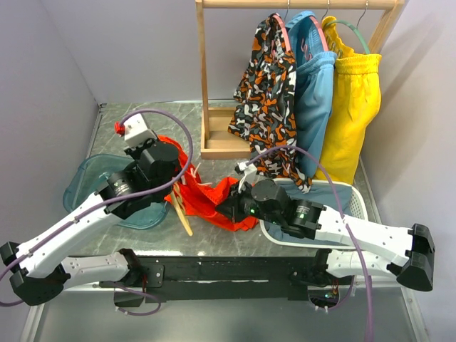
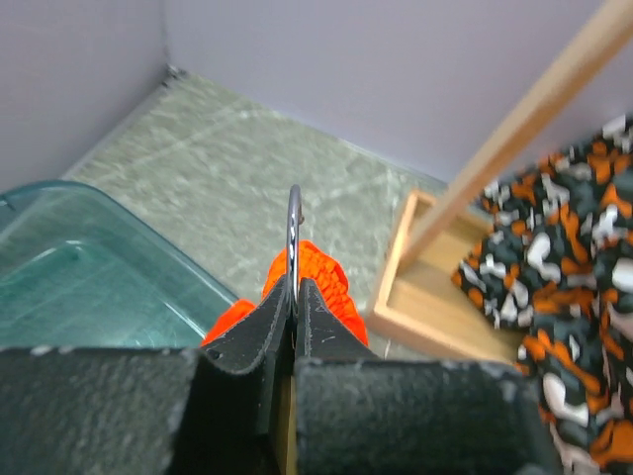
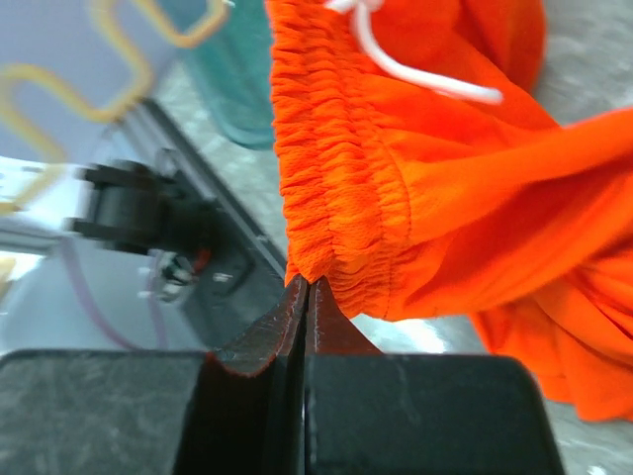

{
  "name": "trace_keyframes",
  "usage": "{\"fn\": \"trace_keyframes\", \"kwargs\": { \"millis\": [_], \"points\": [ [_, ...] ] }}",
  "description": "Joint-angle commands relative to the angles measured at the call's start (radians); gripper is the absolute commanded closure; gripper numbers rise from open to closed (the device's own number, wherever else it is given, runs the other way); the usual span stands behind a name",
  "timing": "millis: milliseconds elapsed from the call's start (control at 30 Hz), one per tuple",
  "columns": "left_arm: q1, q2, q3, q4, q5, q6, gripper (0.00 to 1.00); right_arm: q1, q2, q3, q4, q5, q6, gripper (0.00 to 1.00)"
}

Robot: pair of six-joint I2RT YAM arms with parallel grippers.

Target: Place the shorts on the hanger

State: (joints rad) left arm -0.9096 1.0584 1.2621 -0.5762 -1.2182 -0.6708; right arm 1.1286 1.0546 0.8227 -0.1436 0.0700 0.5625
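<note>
The hanger's tan rim [image 1: 182, 216] is sticking out beside the shorts, outside the shorts' waistband that the robot's right gripper holds, so next the left gripper swings the hanger's rim toward that waistband [image 1: 219, 204].
The orange-red shorts [image 1: 206, 194] hang crumpled between my two grippers, low over the table. My right gripper [image 1: 229, 206] is shut on the gathered waistband [image 3: 336, 198], pinching its lower edge; a white drawstring [image 3: 415, 74] shows above. My left gripper [image 1: 173, 177] is shut on the hanger. In the left wrist view its fingertips [image 2: 295, 282] clamp the thin metal hook [image 2: 294, 223], with orange fabric [image 2: 321, 282] just behind. The hanger's tan plastic frame [image 1: 179, 210] sticks out below the left gripper, beside the shorts; most of it is hidden from above.
A teal plastic tub [image 1: 82, 187] sits at the left under the left arm. A white basket [image 1: 356, 198] is at the right. The wooden rack [image 1: 214, 139] stands behind, with patterned [image 1: 267, 85], blue [image 1: 313, 100] and yellow shorts [image 1: 353, 107] hanging.
</note>
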Motion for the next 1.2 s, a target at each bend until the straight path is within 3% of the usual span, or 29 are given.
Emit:
{"fn": "trace_keyframes", "kwargs": {
  "millis": [0,233,333,367,400,500,700,833,1000,1167],
  "points": [
    [-0.021,0.008,0.062,0.160,-0.249,0.075,0.99,-0.003,-0.008,0.108,-0.011,-0.098,0.043,1.00],
    [-0.026,0.026,-0.007,0.458,-0.384,0.247,0.99,-0.065,-0.011,0.142,-0.004,-0.252,0.137,1.00],
    [-0.026,0.084,0.072,0.224,-0.443,0.011,0.99,-0.084,-0.030,0.141,-0.016,-0.280,0.168,1.00],
    [-0.025,0.121,0.097,0.035,-0.458,-0.080,0.99,-0.105,-0.037,0.138,-0.020,-0.289,0.184,1.00],
    [-0.026,0.141,0.118,-0.034,-0.474,-0.221,0.99,-0.116,-0.044,0.133,-0.021,-0.314,0.194,1.00],
    [-0.026,0.216,0.181,-0.238,-0.481,-0.398,0.99,-0.156,-0.074,0.107,-0.007,-0.366,0.227,1.00],
    [-0.002,0.305,0.252,-0.431,-0.483,-0.603,0.99,-0.173,-0.126,0.112,-0.076,-0.369,0.232,1.00],
    [0.038,0.337,0.269,-0.505,-0.483,-0.642,0.99,-0.193,-0.162,0.119,-0.108,-0.383,0.231,1.00],
    [0.075,0.431,0.358,-0.752,-0.484,-0.877,0.99,-0.191,-0.171,0.142,-0.183,-0.365,0.206,1.00],
    [0.098,0.486,0.402,-0.795,-0.486,-0.900,0.99,-0.191,-0.192,0.154,-0.201,-0.372,0.214,1.00]
  ]
}}
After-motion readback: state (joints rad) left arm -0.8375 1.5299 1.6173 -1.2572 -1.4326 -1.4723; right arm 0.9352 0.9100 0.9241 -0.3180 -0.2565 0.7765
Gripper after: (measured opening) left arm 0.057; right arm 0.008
